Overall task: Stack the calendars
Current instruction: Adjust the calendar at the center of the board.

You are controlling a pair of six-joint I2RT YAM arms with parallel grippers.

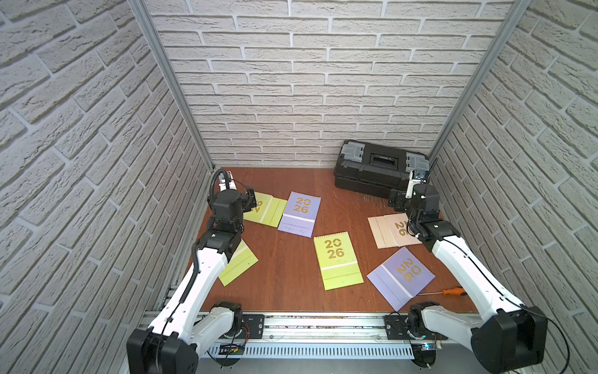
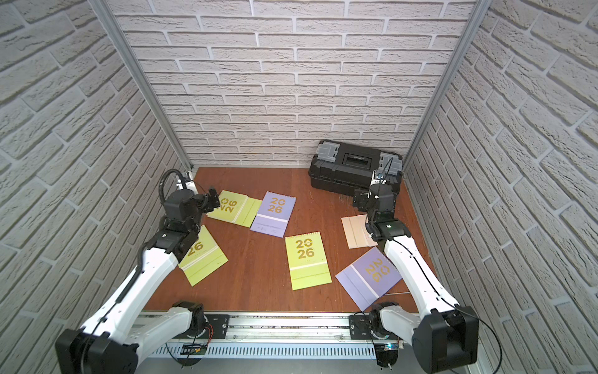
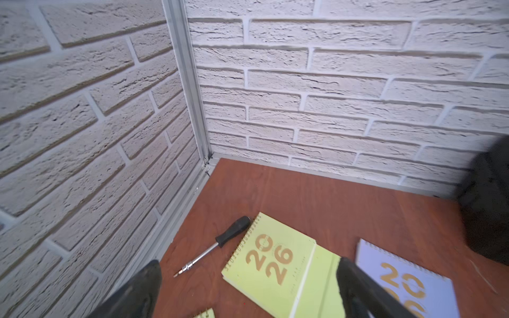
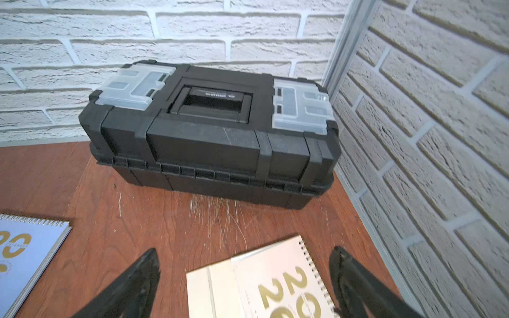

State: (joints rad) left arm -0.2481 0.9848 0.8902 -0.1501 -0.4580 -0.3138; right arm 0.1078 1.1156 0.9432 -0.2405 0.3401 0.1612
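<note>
My left gripper should press the green calendar in the middle [image 1: 338, 261], which lies slanted, on its long edge [image 1: 319, 263], with my right gripper opposite, and straighten the calendar before stacking.
Several flat spiral-bound calendars lie scattered on the wooden table [image 1: 291, 291]. Back left lies a lime-green one [image 1: 267, 210] beside a lavender one [image 1: 300, 213]. Another green one [image 1: 338, 260] is in the middle and a third [image 1: 239, 264] lies partly under my left arm. A beige one [image 1: 388, 231] and a second lavender one [image 1: 399, 277] lie at the right. My left gripper [image 1: 250, 199] hovers open over the back-left green calendar [image 3: 275, 264]. Above the beige calendar [image 4: 264, 280] my right gripper [image 1: 395, 197] hangs open. Neither holds anything.
A black toolbox [image 1: 382, 168] with grey latches stands in the back right corner. A black-handled screwdriver [image 3: 217, 245] lies by the left wall next to the green calendar. An orange-handled screwdriver [image 1: 453, 291] lies front right. Brick walls close in three sides.
</note>
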